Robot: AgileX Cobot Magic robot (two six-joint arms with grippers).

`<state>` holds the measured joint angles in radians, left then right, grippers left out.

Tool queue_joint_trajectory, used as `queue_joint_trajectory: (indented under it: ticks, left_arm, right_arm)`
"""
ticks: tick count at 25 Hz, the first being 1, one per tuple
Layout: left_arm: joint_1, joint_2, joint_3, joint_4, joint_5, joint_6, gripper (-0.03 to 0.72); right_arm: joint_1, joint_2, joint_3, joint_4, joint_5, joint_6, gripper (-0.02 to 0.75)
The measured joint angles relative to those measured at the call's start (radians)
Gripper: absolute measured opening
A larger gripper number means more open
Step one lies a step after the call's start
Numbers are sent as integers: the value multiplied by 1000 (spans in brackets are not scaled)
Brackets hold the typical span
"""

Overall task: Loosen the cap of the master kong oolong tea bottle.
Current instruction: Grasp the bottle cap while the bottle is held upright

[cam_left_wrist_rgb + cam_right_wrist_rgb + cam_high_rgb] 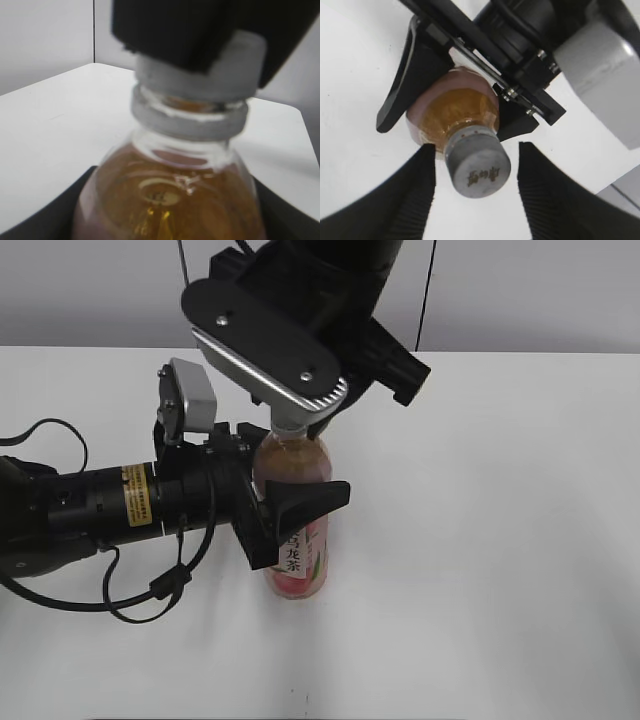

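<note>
I expect the round cap (478,164) to twist off and leave the bottle's neck open when I turn and lift it, because my left gripper is holding the bottle's body tight.
The master kong oolong tea bottle (294,462) stands upright on the white table, with amber tea and a pink label. My left gripper (290,515) comes from the left and is shut on the bottle's body; its black fingers flank the bottle in the left wrist view (165,220). The cap (477,167) is on the neck, with a dark mark on top. My right gripper (476,200) hangs over it, open, one finger on each side with a gap to the cap. In the exterior view the right gripper (300,415) hides the cap. The cap also shows in the left wrist view (200,80).
The white table (500,540) stretches around the bottle. The left arm's black cable (150,595) loops on the table at the left. A grey wall stands behind the table.
</note>
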<state>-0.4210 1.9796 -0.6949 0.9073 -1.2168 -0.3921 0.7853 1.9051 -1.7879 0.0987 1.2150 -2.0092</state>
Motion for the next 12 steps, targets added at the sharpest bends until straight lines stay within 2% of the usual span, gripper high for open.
queue_joint_trajectory:
  ticks: [5, 10, 12]
  left_arm:
    - [0, 0, 0, -1, 0, 0, 447]
    - [0, 0, 0, -1, 0, 0, 447]
    - [0, 0, 0, -1, 0, 0, 447]
  right_arm:
    - [0, -2, 0, -8, 0, 249, 558]
    - [1, -2, -1, -13, 1, 589, 577]
    - [1, -2, -6, -11, 1, 802, 577]
